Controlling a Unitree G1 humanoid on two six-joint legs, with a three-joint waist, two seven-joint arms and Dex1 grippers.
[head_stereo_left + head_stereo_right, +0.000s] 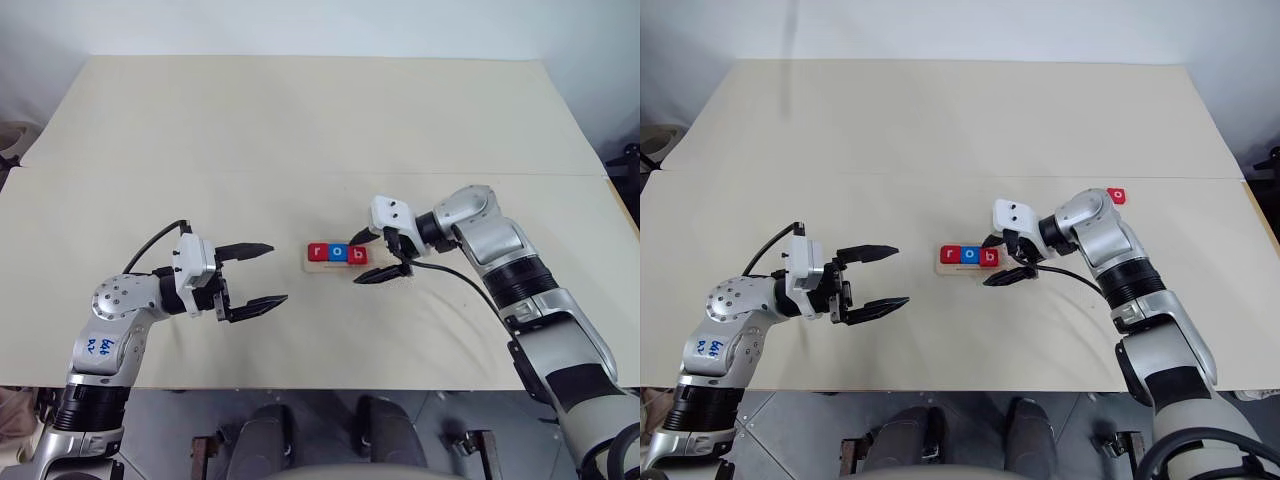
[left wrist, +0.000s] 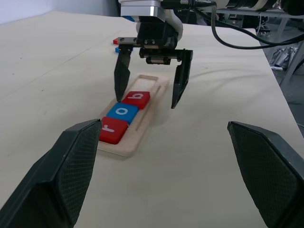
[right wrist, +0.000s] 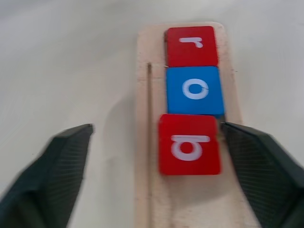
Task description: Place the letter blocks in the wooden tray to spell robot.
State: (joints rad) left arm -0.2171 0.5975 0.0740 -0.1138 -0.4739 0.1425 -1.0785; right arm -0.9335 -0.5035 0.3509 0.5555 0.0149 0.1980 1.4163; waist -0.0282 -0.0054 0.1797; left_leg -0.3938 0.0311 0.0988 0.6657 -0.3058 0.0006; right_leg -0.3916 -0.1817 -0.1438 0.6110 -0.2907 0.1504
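Note:
I should close my right gripper and press the red b block flat, because it sticks up and is out of line with the blue o block.
The wooden tray lies at the table's middle. It holds three letter blocks in a row: a red r, a blue o and a red b. My right gripper is open and straddles the tray's right part. Its fingers stand on either side of the b block, clear of it. My left gripper is open with nothing in it, a short way left of the tray and pointing at it. Another red o block lies on the table far to the right.
In the left wrist view, a red block and a blue block lie on the table beyond the right gripper. A seam crosses the cream tabletop behind the tray. The table's front edge runs close below both arms.

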